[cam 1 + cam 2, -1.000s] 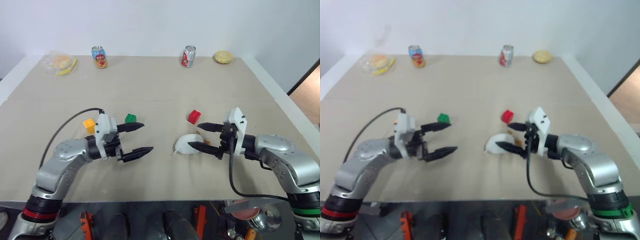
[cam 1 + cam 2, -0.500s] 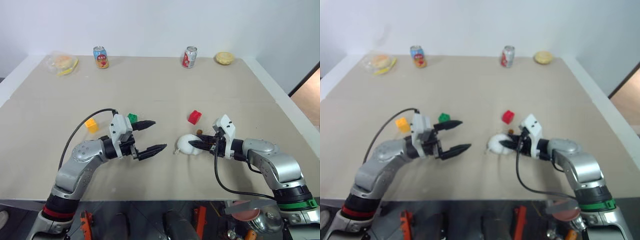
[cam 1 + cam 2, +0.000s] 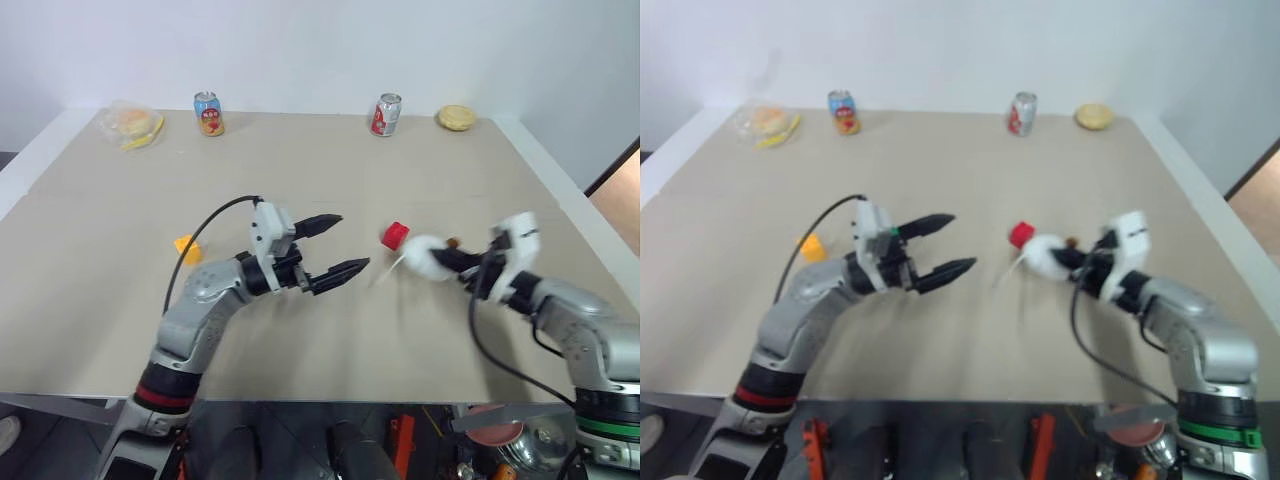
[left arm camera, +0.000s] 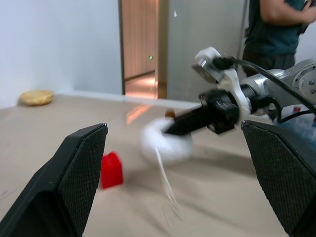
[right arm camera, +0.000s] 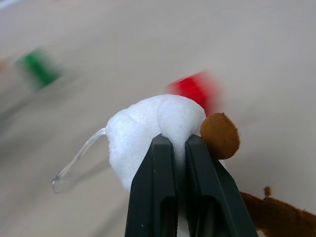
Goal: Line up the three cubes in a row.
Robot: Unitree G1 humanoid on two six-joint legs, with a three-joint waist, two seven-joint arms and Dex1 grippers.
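The white lump point(image 3: 424, 259) in my right gripper is crowding the red cube point(image 3: 395, 236). Next, my right gripper puts the lump to one side first and then takes the red cube.
The red cube point(image 3: 394, 235) sits mid-table, and the orange-yellow cube point(image 3: 185, 246) lies further left. A blurred green cube point(image 5: 37, 66) shows in the right wrist view. My left gripper point(image 3: 350, 242) is open with nothing between its fingers. It points right, its tips just left of the red cube. My right gripper point(image 3: 452, 260) is shut on a white rounded lump point(image 3: 424, 255) with a thin loop and a brown tag. It holds the lump just right of the red cube. In the right wrist view, the right gripper point(image 5: 178, 143) pinches the white lump point(image 5: 148, 131).
Two drink cans point(image 3: 209, 112) point(image 3: 386, 114) stand along the table's far edge. A bun point(image 3: 457, 117) lies at the far right and bagged food point(image 3: 130, 123) at the far left. A person point(image 4: 281, 24) stands beyond the right arm.
My right gripper shut on the white lump and carried it right, away from its spot below the red cube. My left gripper swung right toward the middle, still open.
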